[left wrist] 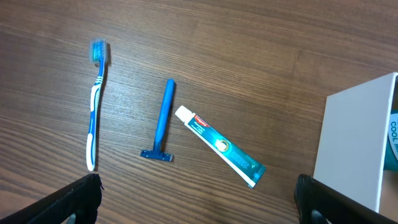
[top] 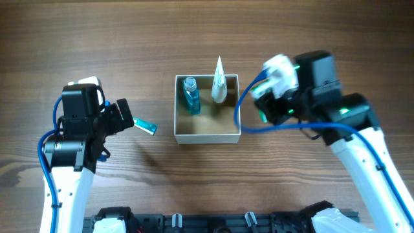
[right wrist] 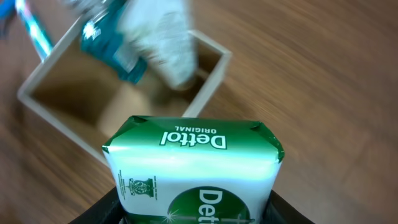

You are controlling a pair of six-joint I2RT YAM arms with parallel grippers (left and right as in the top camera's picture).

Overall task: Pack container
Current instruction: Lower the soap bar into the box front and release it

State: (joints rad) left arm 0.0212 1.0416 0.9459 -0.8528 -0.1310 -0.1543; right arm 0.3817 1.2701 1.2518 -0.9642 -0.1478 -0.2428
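Note:
The container's tan bottom (top: 212, 120) is clear for the soap bar in front of the white tube, so the robot's right gripper keeps heading there and lets go inside the container's sides (top: 220, 124).
The container (top: 207, 136), a white-walled box with a tan inside, stands mid-table and holds a blue bottle (top: 190, 94) and a white tube (top: 219, 81). My right gripper (top: 266, 109) hovers just right of it, shut on a green and white Dettol soap bar (right wrist: 193, 168). The container (right wrist: 211, 78) lies ahead of and below the bar in the right wrist view. My left gripper (left wrist: 199, 208) is open and empty over the table left of the container (left wrist: 351, 143). Ahead of it lie a toothpaste tube (left wrist: 221, 146), a blue razor (left wrist: 163, 121) and a blue toothbrush (left wrist: 94, 106).
In the overhead view only the toothpaste's end (top: 147, 127) shows beside the left gripper (top: 126, 118); the arm hides the razor and toothbrush. Bare wood surrounds the container. A black rail (top: 213, 223) runs along the near table edge.

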